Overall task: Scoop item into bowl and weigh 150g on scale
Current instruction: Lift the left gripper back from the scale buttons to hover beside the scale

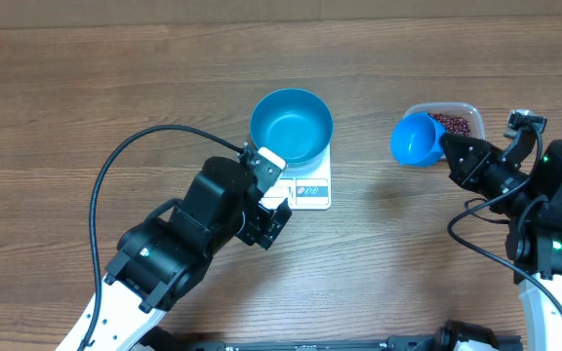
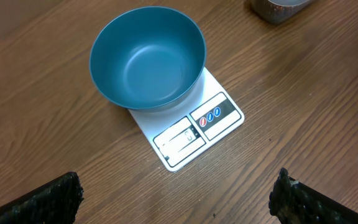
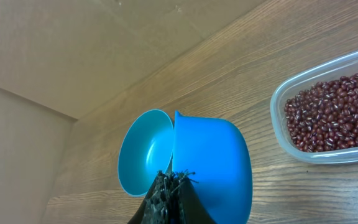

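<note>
The scale's display (image 2: pixel 180 140) is lost in glare under my left gripper, so next I pull that gripper back until the display reads clearly before my right gripper scoops.
The teal-blue bowl (image 1: pixel 292 125) (image 2: pixel 148 56) stands empty on the white scale (image 1: pixel 312 190) (image 2: pixel 194 127). My left gripper (image 1: pixel 279 198) (image 2: pixel 179 205) hangs open just in front of the scale's display edge, with nothing between its fingers (image 2: pixel 48 202). On the right, my right gripper (image 1: pixel 452 153) (image 3: pixel 174 186) is shut on the handle of a bright blue scoop (image 1: pixel 416 139) (image 3: pixel 213 165), which looks empty and hovers left of the tub. The item, dark red-brown beans (image 1: pixel 452 122) (image 3: pixel 334 112), lies in a clear plastic tub (image 1: pixel 468 109) (image 3: pixel 277 109).
Wooden tabletop (image 1: pixel 86 107) all around. A black cable (image 1: pixel 115 166) loops over the left arm, and more cables (image 1: pixel 476 234) hang by the right arm. A pale wall (image 3: pixel 73 50) shows beyond the table's far edge.
</note>
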You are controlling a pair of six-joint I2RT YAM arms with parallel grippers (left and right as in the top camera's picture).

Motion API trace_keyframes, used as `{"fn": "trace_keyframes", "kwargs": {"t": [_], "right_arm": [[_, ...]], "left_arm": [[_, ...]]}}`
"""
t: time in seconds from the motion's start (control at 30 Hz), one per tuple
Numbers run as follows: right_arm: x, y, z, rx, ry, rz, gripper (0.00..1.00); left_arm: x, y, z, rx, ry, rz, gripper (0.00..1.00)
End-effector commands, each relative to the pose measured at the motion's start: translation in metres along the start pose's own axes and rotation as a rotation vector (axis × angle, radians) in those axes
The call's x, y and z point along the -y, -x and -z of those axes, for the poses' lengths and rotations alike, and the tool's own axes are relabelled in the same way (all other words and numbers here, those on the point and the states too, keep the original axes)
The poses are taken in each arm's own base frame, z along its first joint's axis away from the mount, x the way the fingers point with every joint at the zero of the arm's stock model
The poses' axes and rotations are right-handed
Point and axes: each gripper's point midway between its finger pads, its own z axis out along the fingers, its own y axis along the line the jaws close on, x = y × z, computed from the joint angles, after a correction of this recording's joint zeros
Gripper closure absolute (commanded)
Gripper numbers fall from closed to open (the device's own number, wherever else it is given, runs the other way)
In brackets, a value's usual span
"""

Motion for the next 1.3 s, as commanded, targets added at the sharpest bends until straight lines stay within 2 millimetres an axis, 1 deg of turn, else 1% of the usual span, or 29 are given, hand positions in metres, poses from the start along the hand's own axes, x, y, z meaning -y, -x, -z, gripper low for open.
{"fn": "trace_keyframes", "kwargs": {"t": [0.0,0.27,0.33,0.5,0.57,0.63,0.77,0.87,1.0,1.1,1.2,1.27], "right_arm": [[-0.005,0.007,0.005,0.022,0.005,0.016,0.96],[-0.005,0.007,0.005,0.021,0.005,0.015,0.96],[-0.005,0.007,0.005,0.021,0.005,0.015,0.96],[-0.004,0.005,0.005,0.014,0.002,0.01,0.96],[-0.004,0.005,0.005,0.014,0.002,0.01,0.96],[-0.004,0.005,0.005,0.014,0.001,0.009,0.96],[-0.004,0.005,0.005,0.014,0.001,0.009,0.96],[-0.004,0.005,0.005,0.014,0.001,0.01,0.96],[-0.004,0.005,0.005,0.014,0.001,0.01,0.96],[-0.004,0.005,0.005,0.014,0.001,0.01,0.96],[-0.004,0.005,0.005,0.014,0.001,0.01,0.96],[-0.004,0.005,0.005,0.014,0.001,0.01,0.96]], "left_arm": [[0.001,-0.001,-0.001,-0.004,-0.013,-0.024,0.01],[0.0,0.003,-0.003,0.008,-0.008,-0.023,0.01],[0.001,0.004,-0.012,0.003,-0.009,-0.023,0.0],[0.003,-0.001,-0.036,-0.052,-0.011,-0.015,0.01],[0.003,0.0,-0.042,-0.054,-0.009,0.016,0.01],[0.003,0.003,-0.044,-0.044,-0.004,0.047,0.0],[-0.008,0.008,-0.038,-0.017,0.053,0.087,0.0],[-0.008,0.007,-0.032,-0.011,0.052,0.078,0.0],[-0.008,0.001,-0.022,-0.025,0.048,0.038,0.01],[-0.008,0.001,-0.017,-0.015,0.003,0.015,0.0],[-0.003,0.007,-0.012,0.023,-0.107,-0.029,0.0],[-0.008,0.007,-0.011,0.036,-0.14,-0.052,0.01]]}}
